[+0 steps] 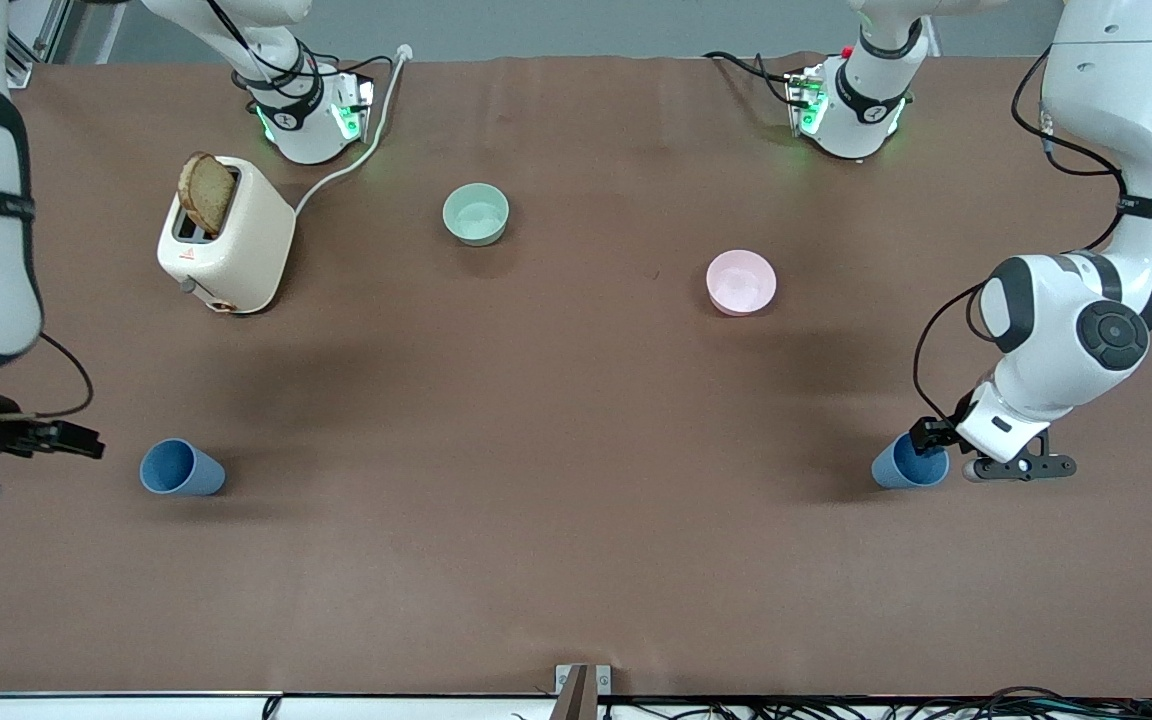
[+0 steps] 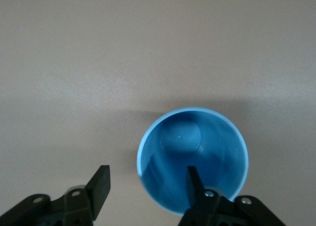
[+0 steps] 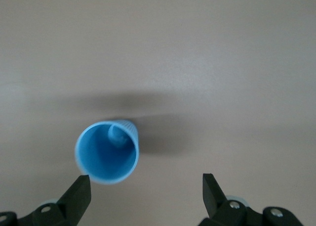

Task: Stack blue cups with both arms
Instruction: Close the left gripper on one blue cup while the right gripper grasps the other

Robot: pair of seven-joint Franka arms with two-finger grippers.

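Note:
I expect the blue cup (image 1: 181, 468) by the toaster to sink nearly to its rim when I lower it into the other cup, because it gets narrower toward its base (image 1: 218, 478).
Two blue cups stand upright with their mouths up. One cup (image 1: 183, 468) is at the right arm's end of the table and shows in the right wrist view (image 3: 106, 152). My right gripper (image 1: 6, 462) is open (image 3: 145, 180) above the table beside this cup, which lies off toward one finger. The other cup (image 1: 904, 465) is at the left arm's end and shows in the left wrist view (image 2: 192, 157). My left gripper (image 1: 948, 450) is open (image 2: 146, 175) right at it. One finger (image 2: 193, 179) is over the cup's mouth, the other over the table beside it.
A cream toaster (image 1: 226, 238) with a slice of bread stands near the right arm's base. A pale green bowl (image 1: 476, 214) and a pink bowl (image 1: 741, 282) sit farther from the front camera than the cups. Brown table (image 1: 556, 480) lies between the cups.

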